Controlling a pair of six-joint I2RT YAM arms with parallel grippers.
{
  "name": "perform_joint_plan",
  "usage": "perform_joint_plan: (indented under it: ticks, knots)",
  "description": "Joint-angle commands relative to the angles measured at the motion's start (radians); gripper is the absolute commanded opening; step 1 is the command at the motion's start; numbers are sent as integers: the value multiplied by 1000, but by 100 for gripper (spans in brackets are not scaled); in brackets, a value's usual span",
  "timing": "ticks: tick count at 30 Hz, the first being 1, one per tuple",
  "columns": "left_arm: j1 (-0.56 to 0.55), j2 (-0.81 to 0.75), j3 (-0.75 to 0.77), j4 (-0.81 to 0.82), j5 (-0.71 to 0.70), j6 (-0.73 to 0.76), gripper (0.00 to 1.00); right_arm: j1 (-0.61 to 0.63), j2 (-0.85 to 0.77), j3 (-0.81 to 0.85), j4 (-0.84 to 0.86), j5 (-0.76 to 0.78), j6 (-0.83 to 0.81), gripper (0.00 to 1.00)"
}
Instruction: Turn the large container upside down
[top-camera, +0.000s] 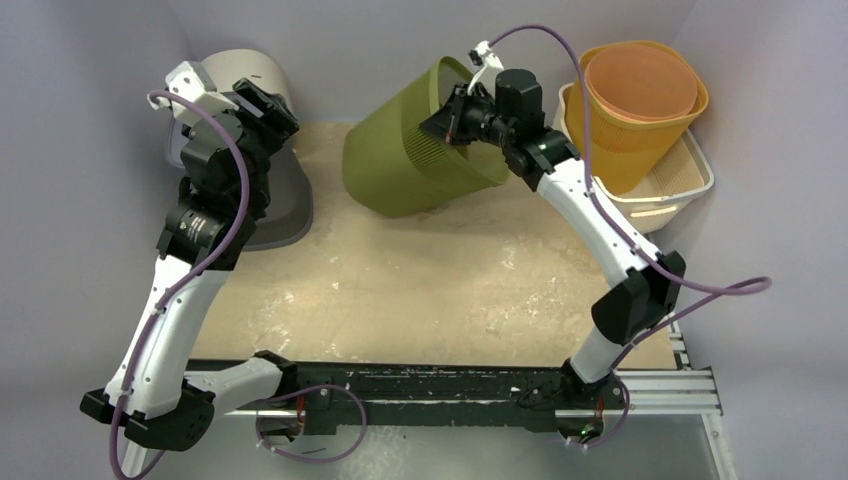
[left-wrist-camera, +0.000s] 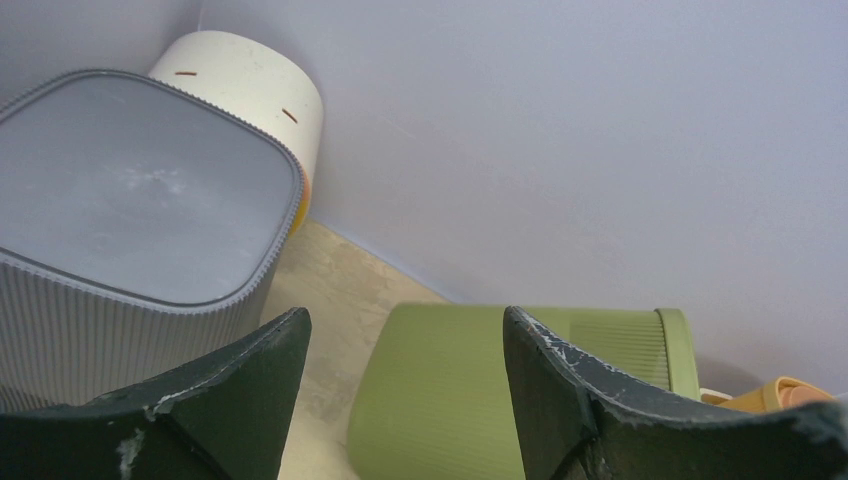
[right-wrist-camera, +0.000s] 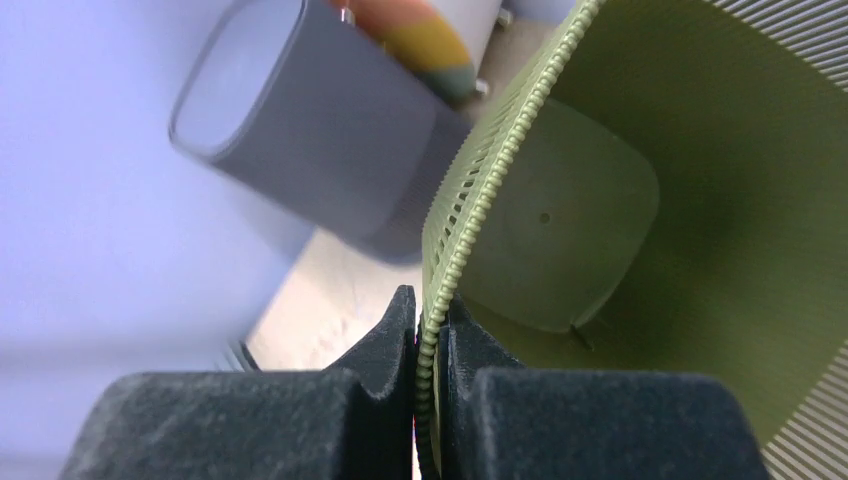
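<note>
My right gripper is pinching the tipped green bin's rim (top-camera: 433, 92) above clear tabletop. I keep turning that rim over and down until the bin's opening touches the tabletop (top-camera: 440, 225).
The large container (top-camera: 400, 165) is a ribbed olive-green bin, tipped on its side at the back middle of the table with its mouth facing up and right. My right gripper (top-camera: 447, 118) is shut on its rim. In the right wrist view the fingers (right-wrist-camera: 395, 325) pinch the beaded rim (right-wrist-camera: 480, 190), one finger outside and one inside, and the bin's inner floor (right-wrist-camera: 570, 230) shows. My left gripper (top-camera: 265, 105) hangs open at the back left, apart from the green bin (left-wrist-camera: 450, 390), with nothing between its fingertips (left-wrist-camera: 405, 325).
An upside-down grey bin (top-camera: 288, 205) stands under the left arm, its flat base (left-wrist-camera: 130, 200) close below the left fingers, with a white cylinder (top-camera: 250, 70) behind it. At the back right an orange basket (top-camera: 640, 100) sits in a white slotted tray (top-camera: 690, 185). Walls enclose the table.
</note>
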Motion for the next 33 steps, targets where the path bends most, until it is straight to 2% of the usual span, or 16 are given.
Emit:
perform_joint_plan:
  ticks: [1, 7, 12, 20, 24, 27, 29, 33]
  knots:
    - [2, -22, 47, 16, -45, 49, 68, -74, -16, -150, 752, -87, 363, 0]
    - [2, -39, 50, 4, -67, 64, 69, -80, 40, -334, 1172, -37, 620, 0]
    - [2, -18, 69, 1, -58, 76, 69, -117, 156, -431, 1533, -66, 922, 0]
    - [2, 31, 119, -3, -46, 95, 69, -121, 333, -426, 1855, -41, 1206, 0]
    - [2, 56, 135, 0, -37, 96, 69, -124, 495, -378, 2088, 2, 1423, 0]
    - [1, 77, 145, 2, -30, 93, 69, -123, 581, -343, 2180, 1, 1493, 0]
    - [2, 88, 153, 2, -27, 91, 69, -136, 604, -386, 2202, 19, 1518, 0]
    - [2, 110, 156, 10, -23, 87, 70, -187, 686, -511, 2352, 87, 1636, 0]
